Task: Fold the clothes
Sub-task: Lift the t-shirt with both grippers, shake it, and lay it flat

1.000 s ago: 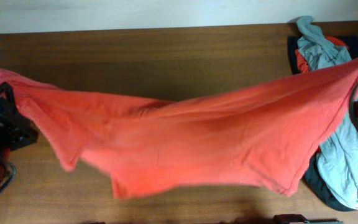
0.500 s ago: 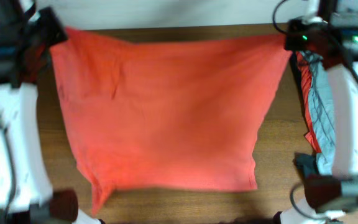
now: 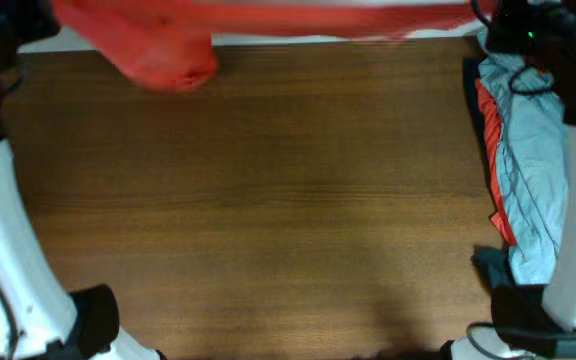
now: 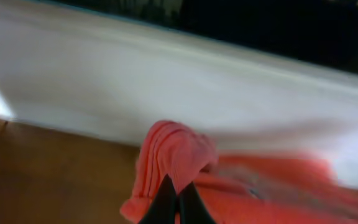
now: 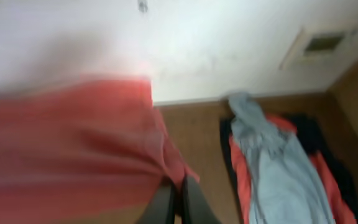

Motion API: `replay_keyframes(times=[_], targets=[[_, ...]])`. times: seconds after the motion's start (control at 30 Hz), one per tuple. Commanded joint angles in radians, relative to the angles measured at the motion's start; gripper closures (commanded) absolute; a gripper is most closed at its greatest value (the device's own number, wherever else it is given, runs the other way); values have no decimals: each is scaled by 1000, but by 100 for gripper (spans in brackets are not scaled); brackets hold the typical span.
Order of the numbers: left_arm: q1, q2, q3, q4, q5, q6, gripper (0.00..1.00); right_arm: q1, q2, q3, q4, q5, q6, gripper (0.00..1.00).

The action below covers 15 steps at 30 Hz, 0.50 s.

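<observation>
The orange-red T-shirt is held up by both my grippers at the table's far edge (image 3: 303, 41), so they should move back and lower it flat over the open tabletop (image 3: 288, 150).
The orange-red T-shirt (image 3: 168, 45) is stretched in a blurred band across the far edge of the table, held up between both arms. My left gripper (image 4: 178, 190) is shut on a bunched edge of the shirt (image 4: 179, 149). My right gripper (image 5: 178, 186) is shut on another edge of the shirt (image 5: 73, 143). In the overhead view the grippers themselves are at the top corners and hard to make out. The chest print does not show.
A pile of other clothes lies at the table's right side: a light grey-blue garment (image 3: 533, 170) over a red piece (image 3: 488, 120) and a dark one, also in the right wrist view (image 5: 278, 168). A white wall runs behind the brown table (image 3: 268, 200). White arm links stand at both sides.
The shirt was spread over the table half a second ago; both grippers have swung it up and back to the far edge, leaving the wood bare.
</observation>
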Motion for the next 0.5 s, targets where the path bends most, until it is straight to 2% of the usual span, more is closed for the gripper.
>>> replay_keyframes(times=[0.0,0.1,0.2,0.33,0.47], targets=[[-3,39,-20,-129,11,21,100,-7,34,-29,-101,6,4,96],[-20,81,-78,-307,11,21,100,-7,64,-99,-211,9,-4,96],[-39,129,-164,-407,11,21,100,-8,82,-198,-262,53,-23,96],[-65,185,-319,-442,11,21,100,-8,85,-391,-237,66,-26,96],[-84,225,-550,-414,10,21,100,-8,85,-636,-182,66,-25,96]])
